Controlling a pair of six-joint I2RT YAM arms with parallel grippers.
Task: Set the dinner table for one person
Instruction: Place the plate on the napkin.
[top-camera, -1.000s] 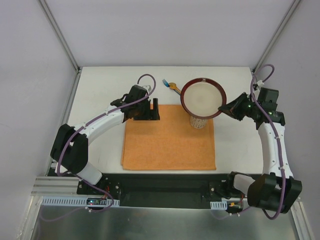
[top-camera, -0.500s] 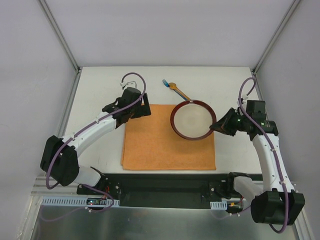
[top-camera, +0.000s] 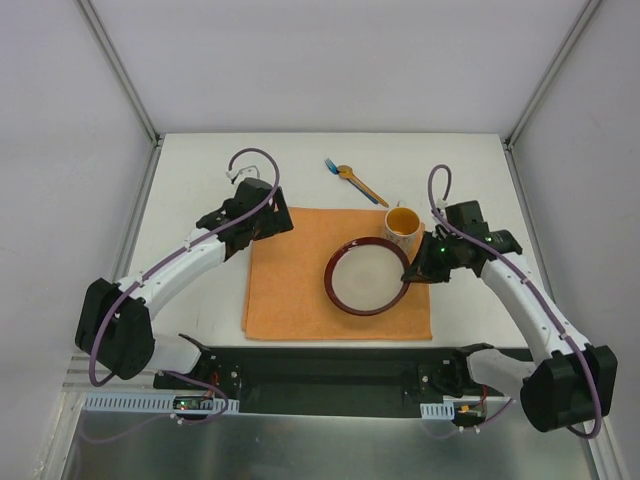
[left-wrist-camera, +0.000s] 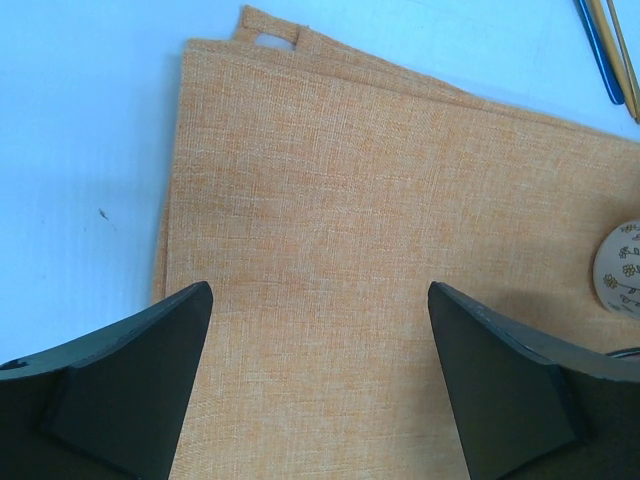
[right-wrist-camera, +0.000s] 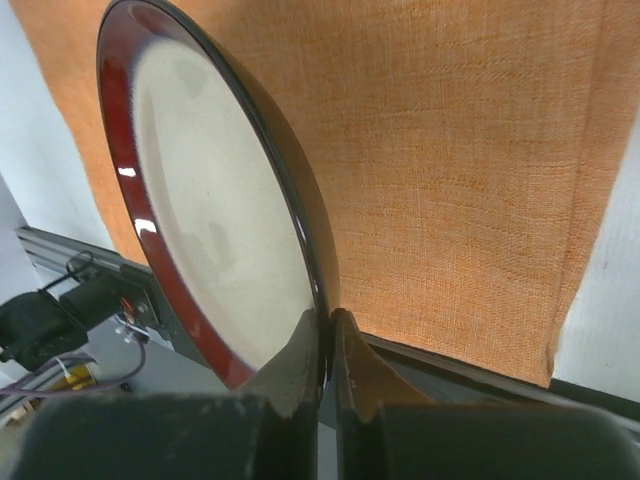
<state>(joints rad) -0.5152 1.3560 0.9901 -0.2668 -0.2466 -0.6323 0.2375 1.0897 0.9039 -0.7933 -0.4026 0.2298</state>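
Open cloth of the orange placemat (top-camera: 295, 276) is next to the cream plate. My right gripper should continue to carry the plate toward the placemat's middle (top-camera: 338, 273) until the plate lies flat.
My right gripper (top-camera: 412, 275) is shut on the rim of a cream plate with a dark red rim (top-camera: 367, 277), holding it just above the orange placemat (top-camera: 290, 290). In the right wrist view the plate (right-wrist-camera: 200, 210) stands edge-on in my closed jaws (right-wrist-camera: 328, 335) over the placemat (right-wrist-camera: 460, 160). My left gripper (top-camera: 283, 222) is open and empty over the placemat's far left corner; its wrist view shows the cloth (left-wrist-camera: 330, 200) between the fingers (left-wrist-camera: 150, 370). A floral mug (top-camera: 402, 227) stands at the placemat's far right edge. The white dinner table (top-camera: 200, 170) lies under everything.
A blue fork and a yellow-handled utensil (top-camera: 350, 178) lie on the table behind the placemat, also at the top right of the left wrist view (left-wrist-camera: 605, 45). The mug's edge (left-wrist-camera: 620, 268) shows at that view's right side. Grey frame posts (top-camera: 120, 70) stand at the table's corners.
My right gripper has carried the plate from high over the mug down and toward the near left, over the placemat. The mug is now uncovered. My left gripper has drawn back to the left.
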